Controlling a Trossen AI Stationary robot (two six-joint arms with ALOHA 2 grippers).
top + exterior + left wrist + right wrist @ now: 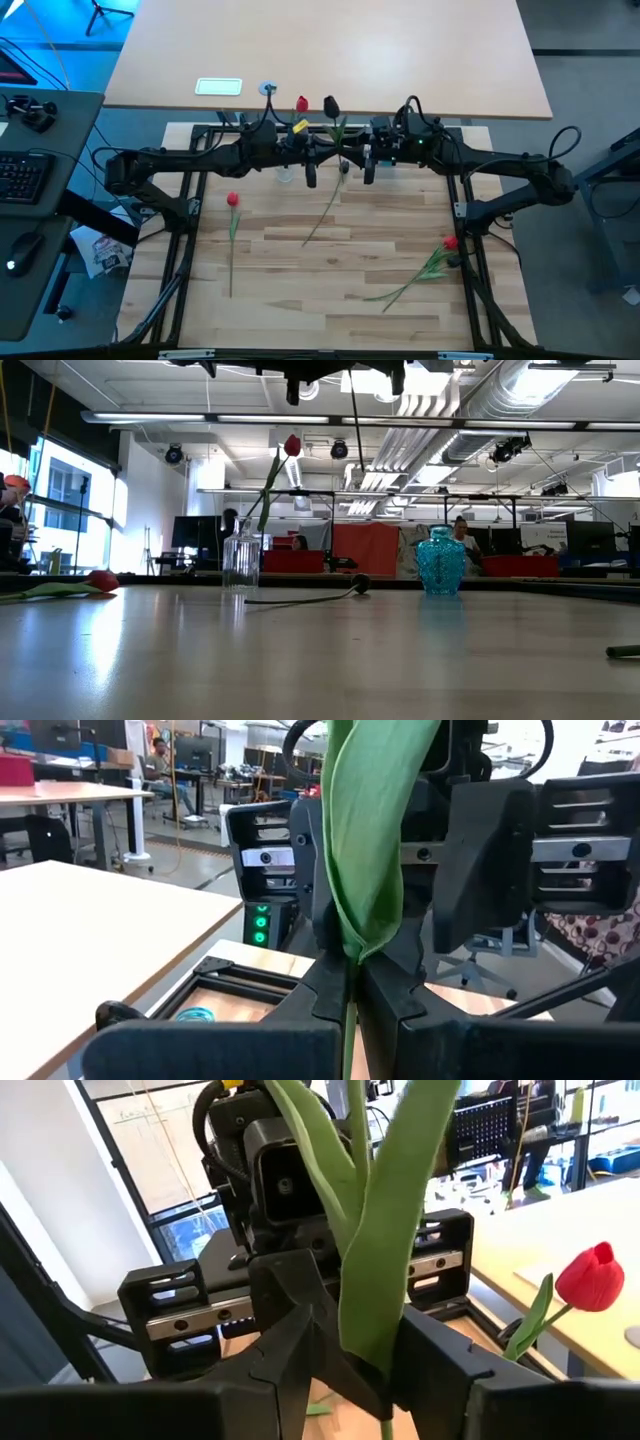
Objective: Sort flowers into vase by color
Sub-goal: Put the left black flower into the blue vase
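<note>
Next, I close my right gripper on the stem, then open my left gripper and move it away before my right gripper carries the flower to the blue vase (441, 561), because so far only my left gripper is pinching the black flower's stem (338, 142).
Both arms are raised over the table's far middle and meet tip to tip. My left gripper (335, 152) (348, 975) is shut on a black-headed flower (330, 103), and my right gripper is still open around it. A clear vase (240, 560) holds one red flower (291, 445) (302, 103) (590, 1278) by its stem. A blue vase (440, 562) stands to its right. A second black flower (360, 582) lies on the table below the grippers. A red flower (232, 200) lies at the left. A red and a dark flower (450, 243) lie at the right. My left gripper pinches the flower's stem just under the base of its long leaf (348, 960), fingers level and coming from the table's left, across the stem. The flower is lifted clear and upright, head above, and its thin stem (352, 460) hangs down below. My right gripper is open around the same flower at the lower end of its leaves (372, 1345), fingers level and coming from the table's right, across the stem. It faces my left gripper closely. The leaves rise upright above the fingers, and a bit of stem (385, 1425) shows below.
The wooden work surface (330, 300) is framed by dark rails (470, 250). A light table (330, 50) lies beyond it, with a white label (218, 86) on it. People and desks show in the room behind.
</note>
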